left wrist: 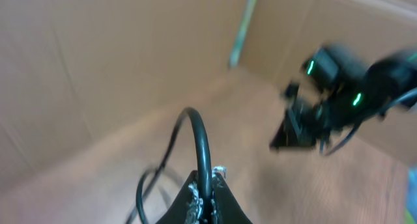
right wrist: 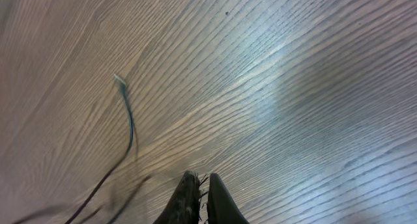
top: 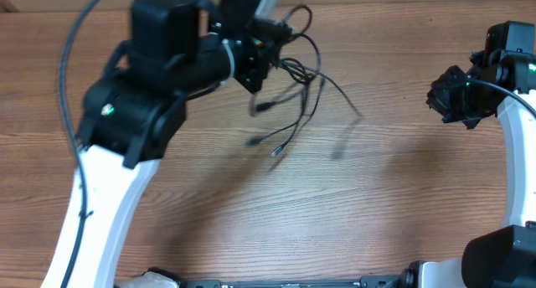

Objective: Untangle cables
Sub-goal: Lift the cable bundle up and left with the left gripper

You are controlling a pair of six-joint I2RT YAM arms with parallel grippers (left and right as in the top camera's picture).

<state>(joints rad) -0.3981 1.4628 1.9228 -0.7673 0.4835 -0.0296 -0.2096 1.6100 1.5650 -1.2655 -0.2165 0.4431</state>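
The whole tangle hangs in a bunch from the robot's left gripper with cables still crossed (top: 300, 69), so the right gripper should grab the hanging cables (top: 306, 95) below and pull them away.
The cables (top: 298, 77) are a loose tangle of thin black wires hanging in the air above the wooden table (top: 377, 204), with plug ends (top: 275, 151) dangling and shadows below them. My left gripper (top: 255, 60) is shut on the tangle at its upper left. In the left wrist view one black cable (left wrist: 202, 142) rises in an arch out of the closed left gripper (left wrist: 210, 182). My right gripper (top: 441, 95) hovers far to the right, apart from the cables. In the right wrist view it (right wrist: 202, 180) is shut on nothing, and a thin cable strand (right wrist: 129, 123) trails at the left.
A thick black cord (top: 71, 45) loops off the left arm at the far left. A cardboard wall (left wrist: 98, 55) stands behind the table. The right arm (left wrist: 332, 94) shows in the left wrist view. Arm bases (top: 494, 259) sit along the front edge.
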